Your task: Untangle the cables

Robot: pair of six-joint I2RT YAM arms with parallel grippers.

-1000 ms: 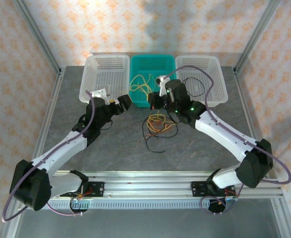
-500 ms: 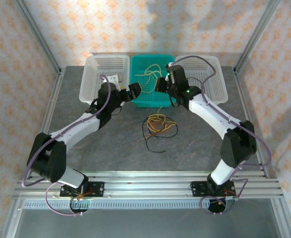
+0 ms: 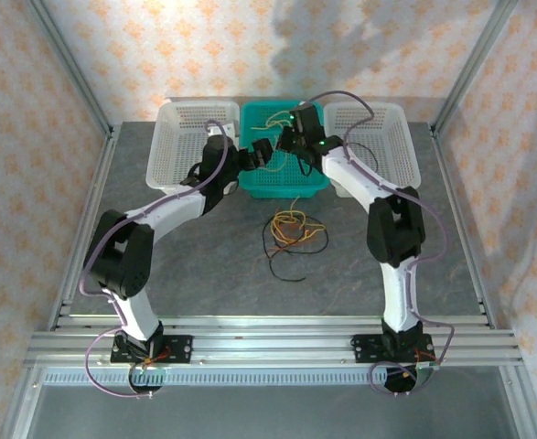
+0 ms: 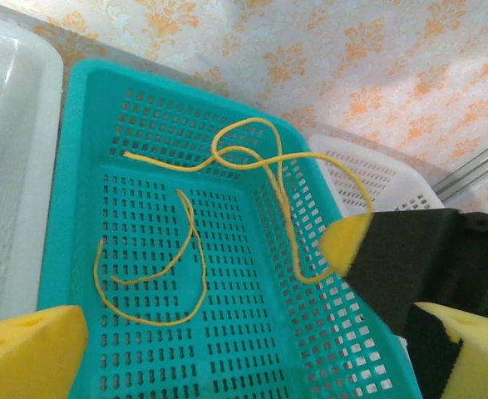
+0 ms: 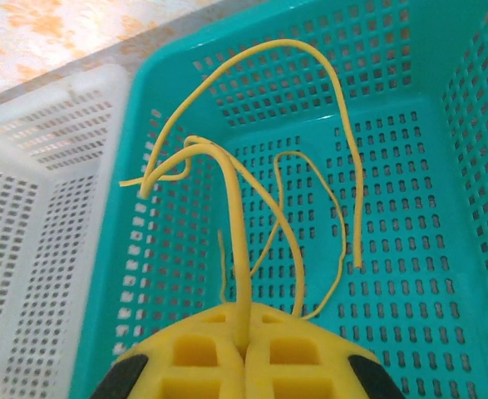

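Observation:
I should keep lowering my right gripper, since the held yellow cable's loose end (image 5: 358, 261) hangs over the teal basket's bottom (image 5: 406, 224), until the cable is inside, and then let it go.
A yellow cable (image 5: 235, 208) loops inside the teal basket (image 5: 443, 50). My right gripper (image 5: 244, 342) is shut on one strand of it, which rises from between the yellow pads (image 5: 194, 353). In the top view the right gripper (image 3: 291, 139) hangs over the teal basket (image 3: 286, 192). The left gripper (image 3: 260, 154) is beside it at the basket's left side. From the left wrist, the yellow cable (image 4: 185, 249) lies on the basket floor and my left gripper (image 4: 244, 357) is open above it, nothing between its pads. A tangle of orange, yellow and black cables (image 3: 291, 229) lies on the table.
White baskets stand on either side of the teal one, left (image 3: 181, 137) and right (image 3: 392, 146). The right gripper's black finger (image 4: 410, 258) sits close to my left gripper's right pad (image 4: 468, 353). Grey table (image 3: 204, 265) surrounds the tangle.
Both arms have reached back from the table's middle to the teal basket. The right gripper now holds a yellow strand over the basket, and the left has closed in beside it.

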